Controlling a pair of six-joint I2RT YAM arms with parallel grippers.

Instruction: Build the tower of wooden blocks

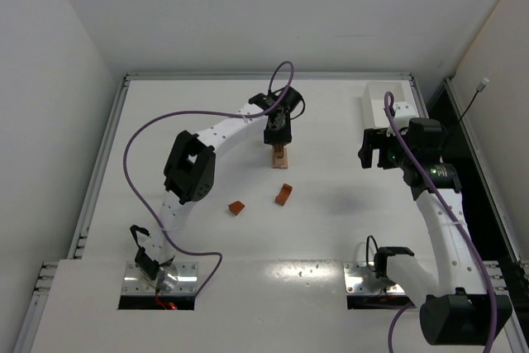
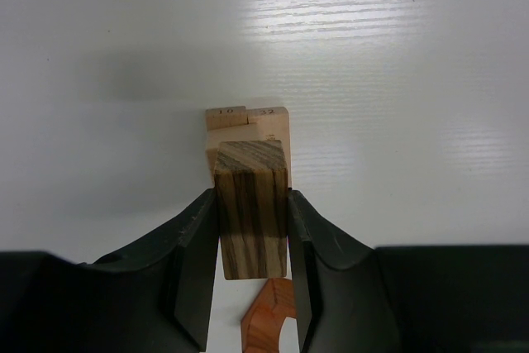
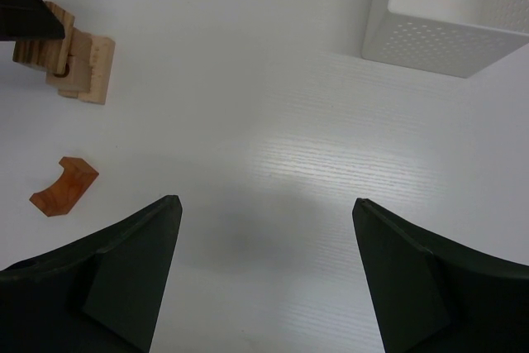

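Note:
The striped block [image 2: 252, 217] sits too far to one side of the tan block [image 2: 231, 133] under it, so next my left gripper opens and nudges it into line before leaving.
The wood block tower [image 1: 281, 157] is a short stack of light tan blocks [image 2: 248, 126] at the table's middle back. My left gripper [image 2: 252, 196] is directly above it, shut on a striped tan-and-brown block [image 2: 252, 208] that sits at the top of the stack; I cannot tell whether the two touch. A reddish-brown arch piece [image 1: 283, 194] lies just in front of the tower and shows under the held block [image 2: 269, 324]. A small reddish block [image 1: 237, 207] lies further left. My right gripper [image 3: 266, 202] hangs open over bare table to the right, holding nothing.
A white perforated tray [image 1: 387, 103] stands at the back right, beyond the right gripper [image 1: 376, 150]. In the right wrist view the tower [image 3: 78, 68] and arch [image 3: 64, 186] are far left and the tray [image 3: 450, 14] is upper right.

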